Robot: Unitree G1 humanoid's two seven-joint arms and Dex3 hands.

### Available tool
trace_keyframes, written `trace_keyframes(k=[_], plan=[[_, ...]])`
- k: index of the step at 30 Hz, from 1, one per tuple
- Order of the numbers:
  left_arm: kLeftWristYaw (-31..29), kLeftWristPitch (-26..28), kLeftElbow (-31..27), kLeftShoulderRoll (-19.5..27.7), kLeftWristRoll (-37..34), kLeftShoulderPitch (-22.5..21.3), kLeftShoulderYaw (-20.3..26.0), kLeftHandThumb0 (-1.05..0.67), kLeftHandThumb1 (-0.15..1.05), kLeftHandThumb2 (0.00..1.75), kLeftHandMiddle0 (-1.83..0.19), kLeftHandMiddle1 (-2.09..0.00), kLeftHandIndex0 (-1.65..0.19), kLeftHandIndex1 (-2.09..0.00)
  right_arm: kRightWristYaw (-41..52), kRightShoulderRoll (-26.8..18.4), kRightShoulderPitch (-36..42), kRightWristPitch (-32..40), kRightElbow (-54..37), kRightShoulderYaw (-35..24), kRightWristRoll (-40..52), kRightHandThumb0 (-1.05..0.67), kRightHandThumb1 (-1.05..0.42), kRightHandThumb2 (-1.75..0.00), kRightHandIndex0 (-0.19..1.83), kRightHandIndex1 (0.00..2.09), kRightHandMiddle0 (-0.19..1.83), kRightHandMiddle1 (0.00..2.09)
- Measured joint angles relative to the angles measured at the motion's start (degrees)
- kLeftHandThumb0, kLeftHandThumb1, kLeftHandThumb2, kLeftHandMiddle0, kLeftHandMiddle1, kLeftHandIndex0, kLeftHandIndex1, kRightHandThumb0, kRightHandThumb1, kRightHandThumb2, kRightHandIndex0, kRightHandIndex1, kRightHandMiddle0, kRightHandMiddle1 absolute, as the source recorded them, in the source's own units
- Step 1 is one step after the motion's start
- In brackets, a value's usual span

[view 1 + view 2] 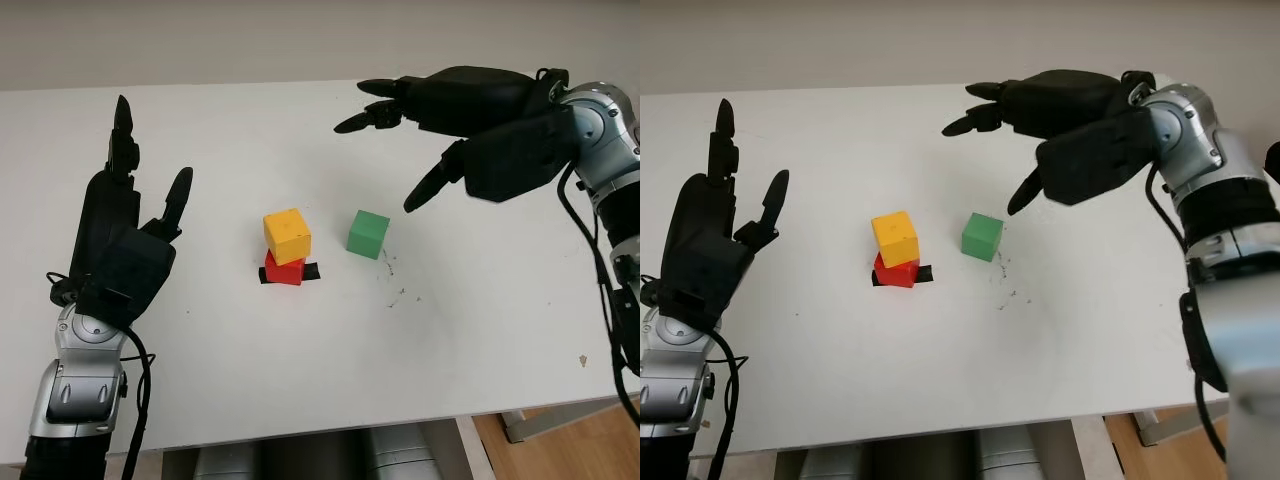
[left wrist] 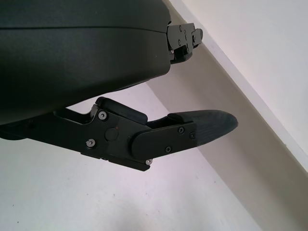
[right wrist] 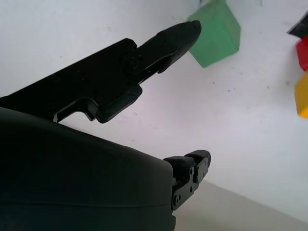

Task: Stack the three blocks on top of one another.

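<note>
The yellow block [image 1: 287,236] lies flat and well over the red block, so I expect the stack [image 1: 286,248] to stay up as I lower the green block onto it.
A yellow block [image 1: 287,235] sits on a red block [image 1: 283,270] near the middle of the white table [image 1: 300,380], over a strip of black tape [image 1: 312,272]. A green block [image 1: 367,233] stands on the table just right of that stack, apart from it. My right hand [image 1: 400,130] hovers open above and to the right of the green block, holding nothing; the right wrist view has one finger [image 3: 163,41] reaching toward the green block [image 3: 216,33]. My left hand [image 1: 135,215] is open at the left side of the table, well away from the blocks.
The table's front edge [image 1: 330,432] runs along the bottom, with my own grey legs [image 1: 300,455] below it. Small dark specks [image 1: 392,275] lie right of the green block. A pale wall [image 1: 250,40] stands behind the table's far edge.
</note>
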Motion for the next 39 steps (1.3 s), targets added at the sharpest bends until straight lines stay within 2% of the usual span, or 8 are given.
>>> trace_keyframes(k=[7, 20, 39], plan=[[0.2, -0.4, 0.1, 0.0, -1.4, 0.0, 0.2, -0.70, 1.05, 0.64, 0.16, -0.05, 0.17, -0.05, -7.7, -0.1, 0.1, -3.9, 0.3, 4.5, -6.7, -0.51, -0.78, -0.05, -0.03, 0.06, 0.39, 0.15], [0.8, -0.5, 0.0, -0.1, -1.2, 0.0, 0.4, -0.71, 1.05, 0.65, 0.14, -0.06, 0.16, -0.06, -23.6, 0.9, 0.8, -7.8, 7.6, 9.8, -11.8, -0.54, -0.79, -0.05, -0.01, 0.06, 0.47, 0.14], [0.8, 0.2, -1.5, -0.2, -0.9, 1.1, 0.4, -0.69, 1.05, 0.66, 0.14, -0.05, 0.16, -0.06, -32.8, 4.1, 1.1, -4.0, 12.7, 17.2, -18.0, -0.57, -0.84, -0.06, -0.06, 0.05, 0.47, 0.11]])
